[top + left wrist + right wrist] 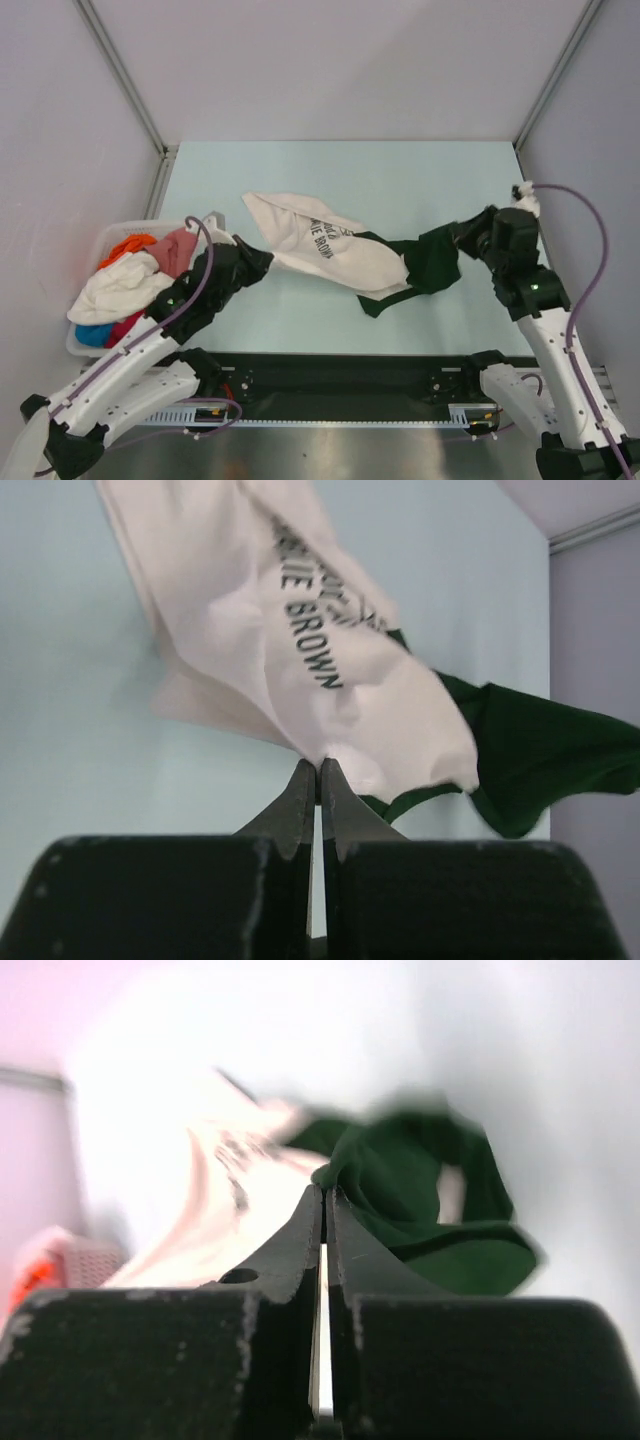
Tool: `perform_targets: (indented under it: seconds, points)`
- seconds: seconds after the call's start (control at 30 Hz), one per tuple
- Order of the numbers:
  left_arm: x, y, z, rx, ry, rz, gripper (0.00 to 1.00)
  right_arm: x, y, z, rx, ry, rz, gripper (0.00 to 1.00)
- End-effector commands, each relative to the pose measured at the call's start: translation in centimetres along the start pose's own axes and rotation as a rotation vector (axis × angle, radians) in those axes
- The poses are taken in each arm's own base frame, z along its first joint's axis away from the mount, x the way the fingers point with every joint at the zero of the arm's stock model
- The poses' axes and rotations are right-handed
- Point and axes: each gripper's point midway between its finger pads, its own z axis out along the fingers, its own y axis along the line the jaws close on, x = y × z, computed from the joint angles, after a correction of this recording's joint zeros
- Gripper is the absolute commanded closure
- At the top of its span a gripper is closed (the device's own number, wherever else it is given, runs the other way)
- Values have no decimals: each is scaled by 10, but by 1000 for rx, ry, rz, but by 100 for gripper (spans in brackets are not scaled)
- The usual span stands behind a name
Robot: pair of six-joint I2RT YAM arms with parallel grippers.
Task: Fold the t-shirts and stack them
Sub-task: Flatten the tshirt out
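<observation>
Next, my left gripper raises the cream edge point(284, 263) high, level with my right gripper, and swings the t-shirt open before folding, because the t-shirt's printed body point(328, 240) is bunched up.
A cream-white t-shirt point(320, 240) with dark print and dark green sleeves point(430, 262) lies bunched and stretched across the pale table. My left gripper point(266, 258) is shut on its cream edge; in the left wrist view the fingertips point(320, 770) pinch the white cloth point(300, 650). My right gripper point(462, 236) is shut on the dark green sleeve; the right wrist view shows its tips point(325, 1192) closed on green cloth point(420, 1190). More t-shirts, white point(120, 285), orange point(127, 246), pink-red point(178, 248) and blue point(92, 333), sit piled in the basket.
The white plastic basket point(112, 232) stands at the table's left edge beside my left arm. Grey walls and metal frame posts point(125, 75) close the area at the back and sides. A black rail point(340, 385) runs along the near edge.
</observation>
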Motion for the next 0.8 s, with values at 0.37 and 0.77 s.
perform_targets:
  seconds: [0.37,0.77]
  points:
    - [-218,-178,-145,311,-528,425,100,-263,148,-233,-327,-796,-94,100]
    - [-304,-211,-326,582,-854,376,100,-305,154,-422,-552,-1205,-73,100]
